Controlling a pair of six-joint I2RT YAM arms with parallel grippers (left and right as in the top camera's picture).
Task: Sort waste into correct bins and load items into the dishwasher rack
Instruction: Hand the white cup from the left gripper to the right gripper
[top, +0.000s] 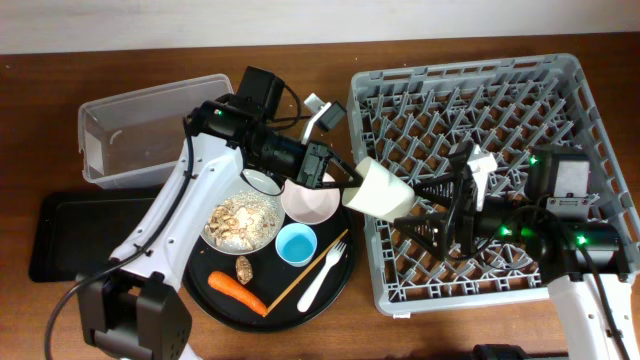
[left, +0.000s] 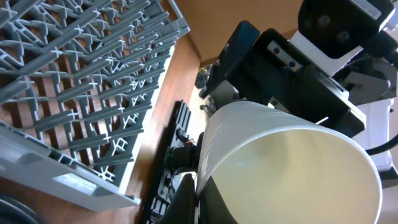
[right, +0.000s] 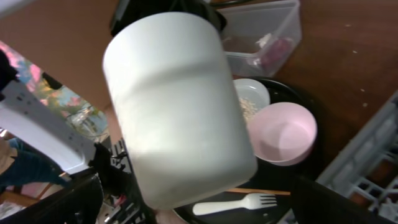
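Observation:
The white cup's rim (top: 356, 188) is in my left gripper at the rack's edge, so my right gripper should grab the cup's base (top: 404, 204) and carry the cup across the rack.
My left gripper (top: 350, 190) (left: 199, 194) is shut on the rim of the white cup (top: 382, 188) (left: 292, 168). It holds the cup tilted in the air over the left edge of the grey dishwasher rack (top: 500, 120) (left: 74, 74). My right gripper (top: 428, 215) (right: 205, 208) is open above the rack, facing the base of the white cup (right: 177, 106), with a finger on either side of it and not touching it. The speckled plate (top: 242, 222) holds beige crumbs. The pink bowl (top: 310, 202) (right: 283, 134), blue cup (top: 296, 243), white fork (top: 322, 270) (right: 233, 203), chopstick (top: 300, 278), carrot (top: 236, 289) and brown lump (top: 244, 267) lie on the round black tray (top: 335, 295).
The clear tub (top: 130, 130) (right: 261, 31) stands at the back left with something reddish and white inside. The shallow black rectangular tray (top: 70, 235) lies at the left. The plate of crumbs (right: 252, 96) sits to the left of the pink bowl. The left arm spans the round tray.

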